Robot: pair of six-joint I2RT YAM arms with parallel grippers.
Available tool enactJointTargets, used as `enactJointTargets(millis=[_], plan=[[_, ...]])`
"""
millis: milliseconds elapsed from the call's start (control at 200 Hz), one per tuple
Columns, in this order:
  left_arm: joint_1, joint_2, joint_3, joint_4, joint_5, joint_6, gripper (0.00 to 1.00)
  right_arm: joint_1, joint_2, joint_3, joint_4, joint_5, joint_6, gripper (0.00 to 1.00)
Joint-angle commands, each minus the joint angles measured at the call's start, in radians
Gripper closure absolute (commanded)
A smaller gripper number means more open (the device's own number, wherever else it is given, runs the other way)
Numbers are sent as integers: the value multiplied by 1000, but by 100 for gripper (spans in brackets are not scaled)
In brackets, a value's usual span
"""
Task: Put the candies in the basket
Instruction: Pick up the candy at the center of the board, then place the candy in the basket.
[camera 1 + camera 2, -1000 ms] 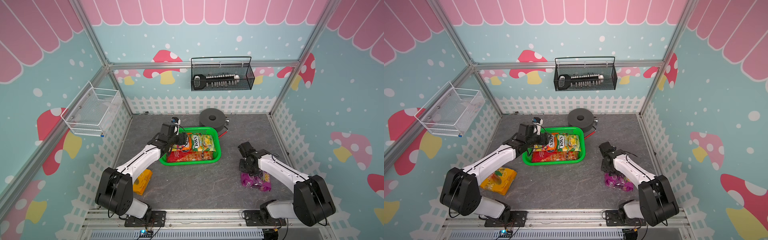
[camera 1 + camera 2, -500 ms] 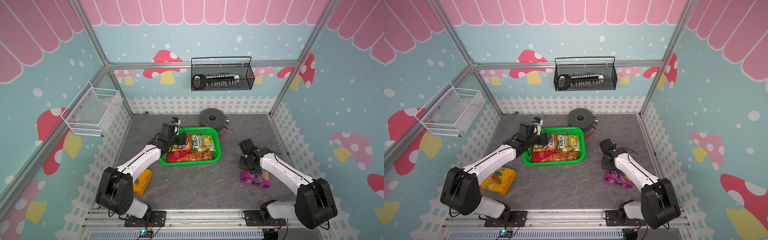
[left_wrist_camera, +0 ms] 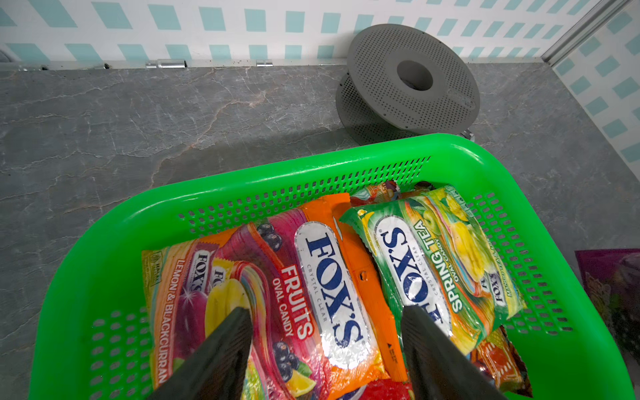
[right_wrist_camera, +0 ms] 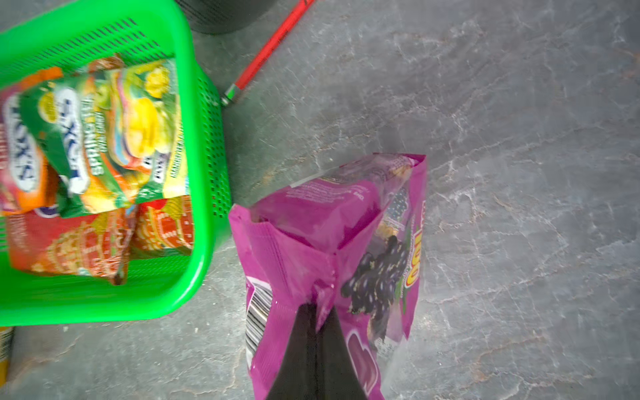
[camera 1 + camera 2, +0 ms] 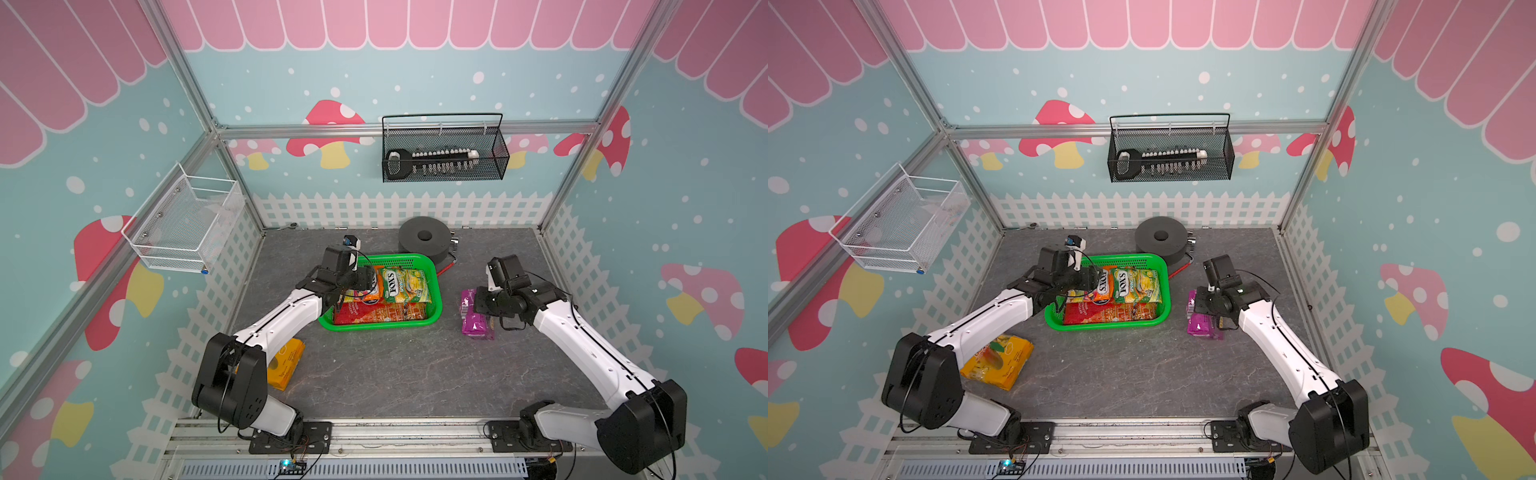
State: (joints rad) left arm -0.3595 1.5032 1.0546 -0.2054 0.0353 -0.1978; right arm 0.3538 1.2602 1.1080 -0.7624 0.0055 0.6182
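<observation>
I keep going over the basket's rim with a fold of the purple candy bag (image 4: 324, 291) in my right gripper's fingers, then release above the green-yellow FOX'S bag (image 5: 406, 285).
The green basket (image 5: 433, 277) (image 5: 1166, 291) sits mid-table and holds an orange FOX'S bag (image 3: 332, 277), a green-yellow FOX'S bag (image 3: 436, 256) and red bags (image 4: 69, 242) underneath. My left gripper (image 3: 325, 311) (image 5: 365, 280) hovers open over the orange bag at the basket's left end. My right gripper (image 4: 317, 306) (image 5: 478, 305) is shut on a fold of the purple candy bag (image 4: 311, 221) (image 5: 1200, 326), just right of the basket. A yellow-orange bag (image 5: 998, 361) (image 5: 286, 365) lies flat on the table by the left arm's base.
A dark grey spool (image 5: 424, 241) stands behind the basket, with a red-handled tool (image 4: 270, 48) lying beside it. A black wire basket (image 5: 442, 149) hangs on the back wall and a white wire basket (image 5: 187, 224) on the left wall. White fence panels edge the table.
My right gripper has shut on the purple bag and carried it from the front right toward the basket. The left arm has stayed still.
</observation>
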Motion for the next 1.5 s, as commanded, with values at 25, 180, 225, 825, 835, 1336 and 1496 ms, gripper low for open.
enactJointTargets(millis=[25, 180, 225, 825, 835, 1336, 1496], plan=[[1, 9, 2, -23, -36, 2, 27, 8, 13, 100, 98, -90, -26, 100], [1, 14, 15, -46, -54, -2, 27, 32, 48, 156, 171, -166, 18, 100], [1, 14, 19, -53, -60, -2, 27, 40, 62, 155, 221, -200, 19, 100], [1, -60, -13, -85, -42, -9, 27, 293, 571, 464, 402, -192, 235, 100], [1, -62, -15, -86, -40, -10, 27, 297, 578, 469, 405, -191, 239, 100], [10, -40, -15, -49, 242, -128, 26, 323, 670, 596, 482, -118, 288, 53], [10, 13, 12, -4, 375, -221, 27, 311, 530, 475, 482, -47, 169, 50]])
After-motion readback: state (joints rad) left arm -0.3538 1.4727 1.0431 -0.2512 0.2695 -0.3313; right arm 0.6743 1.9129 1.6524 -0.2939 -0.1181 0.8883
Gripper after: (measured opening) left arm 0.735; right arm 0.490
